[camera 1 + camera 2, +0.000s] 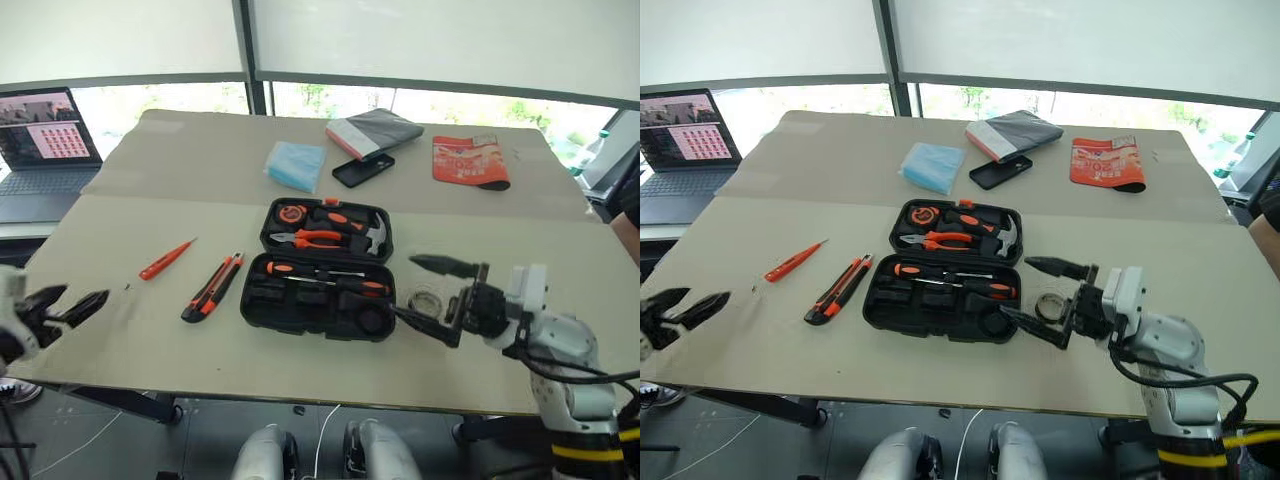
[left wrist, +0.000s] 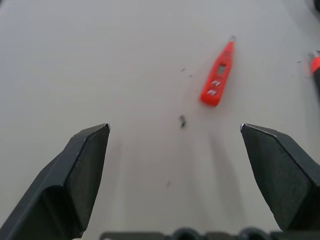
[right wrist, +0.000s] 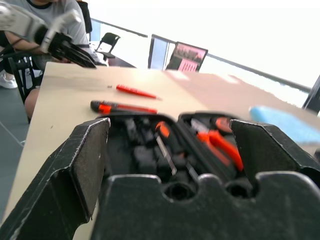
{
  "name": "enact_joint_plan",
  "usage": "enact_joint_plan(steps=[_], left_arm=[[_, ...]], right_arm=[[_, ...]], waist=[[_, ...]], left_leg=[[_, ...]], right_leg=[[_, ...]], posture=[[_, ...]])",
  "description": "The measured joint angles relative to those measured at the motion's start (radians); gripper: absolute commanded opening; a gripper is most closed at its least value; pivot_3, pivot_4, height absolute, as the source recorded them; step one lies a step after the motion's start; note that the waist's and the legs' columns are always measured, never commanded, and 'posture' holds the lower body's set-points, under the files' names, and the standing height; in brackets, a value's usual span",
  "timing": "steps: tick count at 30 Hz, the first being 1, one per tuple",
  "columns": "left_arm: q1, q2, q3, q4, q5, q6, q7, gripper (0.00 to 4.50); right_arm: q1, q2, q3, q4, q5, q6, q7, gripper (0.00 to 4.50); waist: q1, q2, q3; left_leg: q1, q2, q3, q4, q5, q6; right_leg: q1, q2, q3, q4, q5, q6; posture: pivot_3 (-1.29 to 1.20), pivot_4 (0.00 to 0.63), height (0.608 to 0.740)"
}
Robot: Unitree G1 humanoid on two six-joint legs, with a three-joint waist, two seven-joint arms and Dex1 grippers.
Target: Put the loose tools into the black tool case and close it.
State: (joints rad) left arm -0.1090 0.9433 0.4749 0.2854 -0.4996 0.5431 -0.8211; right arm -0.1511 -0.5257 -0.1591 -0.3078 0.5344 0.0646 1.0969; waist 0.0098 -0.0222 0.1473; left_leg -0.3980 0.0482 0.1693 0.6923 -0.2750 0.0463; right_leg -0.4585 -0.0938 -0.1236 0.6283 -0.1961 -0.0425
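The thin orange voltage tester (image 1: pixel 165 261) should settle into the empty groove when I lower it into the case, because moulded blocks (image 1: pixel 311 295) next to the screwdrivers leave that groove.
The black tool case (image 1: pixel 262 300) lies open mid-table, with two orange-black screwdrivers (image 1: pixel 325 277) in its near half. Left of it on the table lie the orange-black utility knife (image 1: pixel 213 287) and the thin orange voltage tester (image 1: pixel 166 259). A small tape roll (image 1: pixel 428 298) sits on the table just right of the case. My right gripper (image 1: pixel 408 288) is open beside the case's right end, pointing left, and the roll shows between its fingers. My left gripper (image 1: pixel 68 300) is open at the table's left edge, facing the thin orange voltage tester (image 2: pixel 218 75) from a distance.
A laptop (image 1: pixel 45 140) stands at the far left. A blue pack (image 1: pixel 297 165), a black phone (image 1: pixel 362 170), a grey pouch (image 1: pixel 373 132) and an orange packet (image 1: pixel 470 160) lie at the back. A seated person (image 3: pixel 27 20) is beyond the table's left end.
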Motion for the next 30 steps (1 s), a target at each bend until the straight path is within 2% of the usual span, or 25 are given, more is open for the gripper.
enact_joint_plan(steps=[1, 4, 9, 16, 19, 22, 26, 27, 28, 30], left_arm=[[-0.038, 0.004, -0.033, 0.024, 0.014, 0.010, -0.004, 4.50], [-0.240, 0.006, -0.192, 0.162, 0.083, 0.066, -0.043, 4.50], [-0.492, -0.003, -0.379, 0.399, 0.231, 0.022, -0.101, 4.50], [-0.677, -0.077, -0.462, 0.676, 0.362, -0.146, -0.131, 4.50], [-0.725, -0.103, -0.470, 0.765, 0.398, -0.213, -0.137, 3.69], [-0.749, -0.111, -0.469, 0.817, 0.418, -0.264, -0.149, 2.51], [-0.755, -0.124, -0.448, 0.856, 0.419, -0.331, -0.170, 1.27], [-0.754, -0.129, -0.440, 0.864, 0.418, -0.353, -0.177, 0.76], [-0.752, -0.136, -0.428, 0.871, 0.415, -0.390, -0.194, 0.57], [-0.748, -0.150, -0.398, 0.870, 0.385, -0.482, -0.260, 0.57]], right_arm=[[-0.011, -0.004, 0.004, -0.004, 0.001, 0.011, -0.007, 4.46], [-0.060, -0.022, 0.046, -0.022, 0.003, 0.072, -0.023, 4.46], [-0.081, -0.037, 0.068, -0.038, 0.021, 0.107, -0.037, 4.46], [-0.063, -0.046, 0.074, -0.066, 0.022, 0.124, -0.062, 4.46], [-0.038, -0.060, 0.073, -0.094, 0.028, 0.141, -0.077, 4.50], [-0.014, -0.068, 0.073, -0.110, 0.029, 0.147, -0.083, 4.50], [0.007, -0.074, 0.073, -0.124, 0.029, 0.152, -0.098, 4.50], [0.011, -0.076, 0.073, -0.126, 0.029, 0.154, -0.098, 4.50], [0.013, -0.080, 0.073, -0.129, 0.030, 0.155, -0.099, 4.50], [0.015, -0.092, 0.072, -0.134, 0.032, 0.158, -0.098, 4.50]], waist=[[-0.001, 0.000, 0.000], [-0.001, -0.002, 0.001], [0.000, -0.003, 0.001], [0.005, -0.003, 0.002], [0.010, -0.003, 0.002], [0.011, -0.003, 0.002], [0.012, -0.003, 0.002], [0.012, -0.003, 0.002], [0.011, -0.003, 0.002], [0.009, -0.006, 0.003]], left_leg=[[-0.001, 0.000, 0.000, 0.000, 0.003, -0.006], [-0.002, 0.000, 0.001, 0.000, 0.004, -0.007], [-0.002, -0.002, 0.002, 0.001, 0.008, 0.002], [-0.001, -0.002, 0.002, 0.003, 0.008, 0.004], [-0.001, -0.002, 0.001, 0.003, 0.006, 0.012], [-0.001, -0.003, 0.000, 0.004, 0.005, 0.013], [-0.002, -0.003, 0.000, 0.004, 0.006, 0.013], [-0.003, -0.003, 0.001, 0.005, 0.006, 0.013], [-0.004, -0.003, 0.001, 0.007, 0.007, 0.012], [-0.007, -0.003, 0.000, 0.010, 0.007, 0.012]], right_leg=[[0.000, 0.001, 0.000, 0.000, 0.000, 0.000], [-0.001, 0.005, -0.002, 0.001, -0.001, -0.002], [-0.001, 0.010, -0.002, 0.001, -0.001, -0.002], [0.000, 0.007, -0.001, 0.003, -0.001, -0.001], [0.001, 0.001, -0.002, 0.004, -0.001, -0.001], [0.001, 0.001, -0.002, 0.004, -0.001, 0.000], [0.001, 0.001, -0.002, 0.004, -0.001, 0.000], [0.001, 0.001, -0.002, 0.004, 0.000, 0.000], [0.000, 0.001, -0.003, 0.004, 0.000, 0.000], [-0.001, 0.001, -0.004, 0.004, 0.000, 0.001]], posture=[[0.00, 0.150, 0.740], [0.00, 0.150, 0.740], [0.00, 0.150, 0.740], [0.00, 0.150, 0.740], [0.00, 0.150, 0.740], [0.00, 0.150, 0.740], [0.00, 0.150, 0.740], [0.00, 0.150, 0.740], [0.00, 0.150, 0.740], [0.00, 0.150, 0.740]])
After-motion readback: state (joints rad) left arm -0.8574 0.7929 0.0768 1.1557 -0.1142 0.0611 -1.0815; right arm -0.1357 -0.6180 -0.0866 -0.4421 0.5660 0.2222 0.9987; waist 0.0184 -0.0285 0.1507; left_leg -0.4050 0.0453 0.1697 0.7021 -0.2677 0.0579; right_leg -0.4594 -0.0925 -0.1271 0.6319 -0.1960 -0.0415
